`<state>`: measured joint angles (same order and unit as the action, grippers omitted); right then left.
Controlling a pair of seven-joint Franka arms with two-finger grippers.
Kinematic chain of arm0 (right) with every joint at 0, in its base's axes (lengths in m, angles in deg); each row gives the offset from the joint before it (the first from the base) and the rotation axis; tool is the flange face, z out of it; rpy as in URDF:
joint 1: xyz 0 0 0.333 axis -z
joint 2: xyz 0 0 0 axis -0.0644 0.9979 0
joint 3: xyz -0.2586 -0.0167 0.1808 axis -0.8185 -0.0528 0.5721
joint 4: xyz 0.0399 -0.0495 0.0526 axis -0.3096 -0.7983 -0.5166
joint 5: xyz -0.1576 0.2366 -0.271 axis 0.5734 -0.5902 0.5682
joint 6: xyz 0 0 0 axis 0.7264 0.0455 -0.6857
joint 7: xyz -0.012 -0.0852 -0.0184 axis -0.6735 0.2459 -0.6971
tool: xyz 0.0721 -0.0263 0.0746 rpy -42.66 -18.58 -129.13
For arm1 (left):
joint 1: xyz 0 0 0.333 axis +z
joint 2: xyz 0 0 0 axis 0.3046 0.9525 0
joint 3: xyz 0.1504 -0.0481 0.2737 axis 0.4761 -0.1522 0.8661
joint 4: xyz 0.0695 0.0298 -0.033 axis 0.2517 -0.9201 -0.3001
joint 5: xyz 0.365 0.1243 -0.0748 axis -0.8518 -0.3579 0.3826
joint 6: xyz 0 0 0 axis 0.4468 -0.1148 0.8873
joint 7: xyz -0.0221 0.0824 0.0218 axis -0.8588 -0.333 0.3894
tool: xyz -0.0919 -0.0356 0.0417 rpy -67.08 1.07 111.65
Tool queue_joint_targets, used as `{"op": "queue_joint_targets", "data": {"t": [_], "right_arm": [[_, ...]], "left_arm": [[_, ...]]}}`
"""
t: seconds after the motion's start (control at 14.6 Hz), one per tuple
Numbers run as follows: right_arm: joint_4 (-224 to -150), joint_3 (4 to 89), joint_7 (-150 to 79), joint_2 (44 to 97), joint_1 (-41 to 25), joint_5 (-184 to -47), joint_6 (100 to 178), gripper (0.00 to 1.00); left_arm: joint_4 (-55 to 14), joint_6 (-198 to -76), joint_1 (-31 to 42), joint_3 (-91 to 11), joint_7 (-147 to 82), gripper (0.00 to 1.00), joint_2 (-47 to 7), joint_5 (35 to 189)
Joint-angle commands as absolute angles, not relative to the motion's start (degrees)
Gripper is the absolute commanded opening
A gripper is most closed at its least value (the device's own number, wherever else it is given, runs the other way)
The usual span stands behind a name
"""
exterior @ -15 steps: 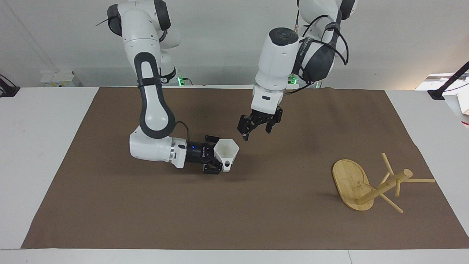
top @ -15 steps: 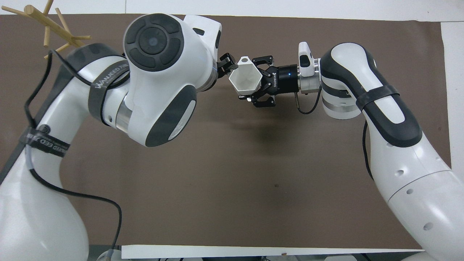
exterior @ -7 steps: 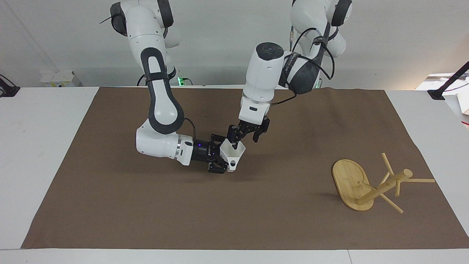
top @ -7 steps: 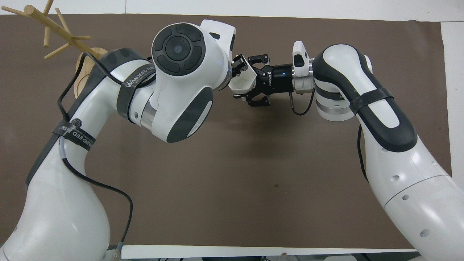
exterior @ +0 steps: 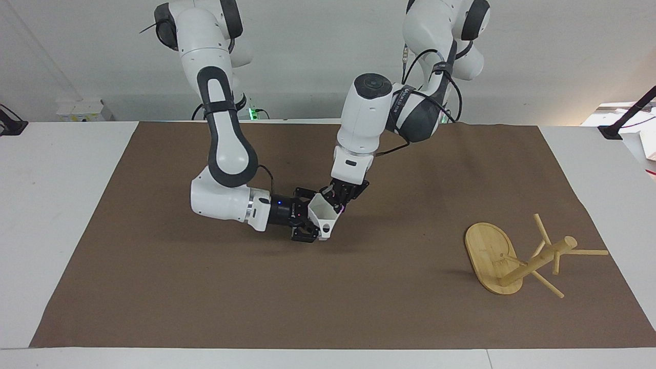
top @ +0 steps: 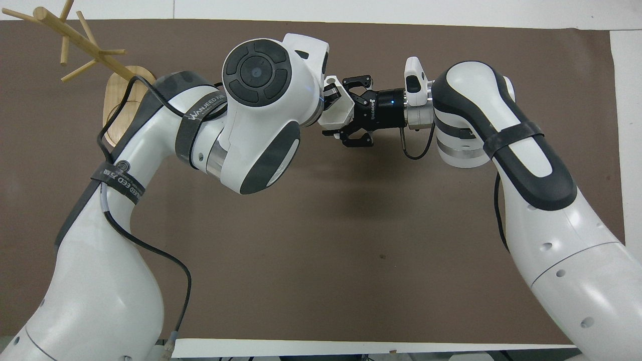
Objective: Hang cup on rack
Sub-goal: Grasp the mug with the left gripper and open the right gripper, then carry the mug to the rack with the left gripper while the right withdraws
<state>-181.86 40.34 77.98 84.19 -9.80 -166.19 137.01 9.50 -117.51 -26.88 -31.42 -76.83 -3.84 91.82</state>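
The rack (exterior: 538, 264) is a long way from my right gripper on the cup's side, so next my right gripper lets go and moves back before my left gripper hangs the cup (exterior: 324, 212).
The white faceted cup (exterior: 324, 218) is held upright, a little above the brown mat, mouth facing up. My right gripper (exterior: 312, 216) is shut around its side. My left gripper (exterior: 335, 201) comes down from above and is shut on the cup's upper rim. In the overhead view the cup (top: 337, 108) shows between the right gripper (top: 352, 109) and the left wrist, which hides most of the left gripper (top: 328, 95). The bamboo rack (exterior: 535, 259) stands upright on its base at the left arm's end, away from both grippers.
The brown mat (exterior: 359, 307) covers most of the white table. The rack's oval base (top: 116, 98) is partly hidden under the left forearm in the overhead view, and its pegs (top: 75, 37) point out in several directions.
The left gripper has come down from above the mat to the cup's rim and shut on it. The right gripper moved a little with the cup and still holds it.
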Motion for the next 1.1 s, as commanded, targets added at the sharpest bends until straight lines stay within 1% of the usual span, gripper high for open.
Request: {"op": "queue_joint_targets", "data": {"t": [0.0, 0.07, 0.14, 0.21, 0.41, 0.48, 0.55, 0.68, 0.75, 0.82, 0.89, 0.96, 1.03], "right_arm": [[-182.74, 40.19, 77.41, 83.32, -9.84, -167.54, 136.84, 0.26], [-182.74, 40.19, 77.41, 83.32, -9.84, -167.63, 136.84, 0.32], [-182.74, 40.27, 77.06, 83.32, -9.84, -167.72, 136.84, 0.56], [-182.74, 40.19, 77.14, 83.32, -9.84, -168.59, 136.66, 1.0], [-183.0, 40.19, 77.41, 83.23, -9.32, -169.04, 135.96, 1.0], [-182.91, 40.19, 77.58, 83.14, -8.97, -168.86, 135.61, 1.0], [-182.91, 40.01, 77.58, 83.05, -7.83, -168.08, 133.95, 1.0], [-183.09, 39.57, 77.58, 82.88, -4.5, -163.1, 129.91, 1.0], [-182.91, 39.66, 77.5, 82.7, -2.39, -159.32, 128.85, 1.0], [-182.91, 39.4, 76.8, 81.31, -0.89, -154.84, 128.84, 1.0], [-182.65, 39.22, 75.4, 79.55, 0.43, -148.88, 129.19, 1.0], [-182.39, 38.35, 68.6, 78.32, 1.4, -141.25, 129.28, 1.0], [-182.39, 37.82, 59.22, 77.26, 1.93, -135.78, 129.11, 1.0]], "left_arm": [[7.05, -122.12, -27.0, -30.66, -74.31, 0.0, -4.15, 91.19], [7.05, -121.87, -27.09, -30.4, -74.48, 0.0, -4.24, 91.19], [7.13, -121.43, -27.09, -30.39, -74.57, 0.0, -4.24, 91.19], [6.87, -121.78, -27.18, -30.31, -75.53, 0.0, -4.24, 91.02], [7.14, -119.06, -27.27, -29.95, -84.11, 0.0, -4.76, 83.32], [6.61, -118.53, -26.83, -29.95, -88.5, 0.0, -5.2, 80.76], [4.52, -118.44, -26.22, -29.78, -91.07, 0.0, -6.51, 79.78], [-2.41, -120.63, -23.42, -27.85, -91.62, 0.0, -12.12, 78.45], [-6.27, -122.12, -21.14, -27.85, -91.54, 0.0, -16.15, 78.36], [-10.84, -125.7, -18.51, -27.85, -91.27, 0.0, -19.24, 78.36], [-16.1, -131.65, -16.39, -27.85, -90.84, 0.0, -22.66, 78.36], [-22.85, -140.32, -13.59, -27.93, -90.22, 0.0, -26.09, 78.27], [-27.8, -146.76, -11.64, -27.93, -88.39, 0.0, -28.47, 78.27]]}}
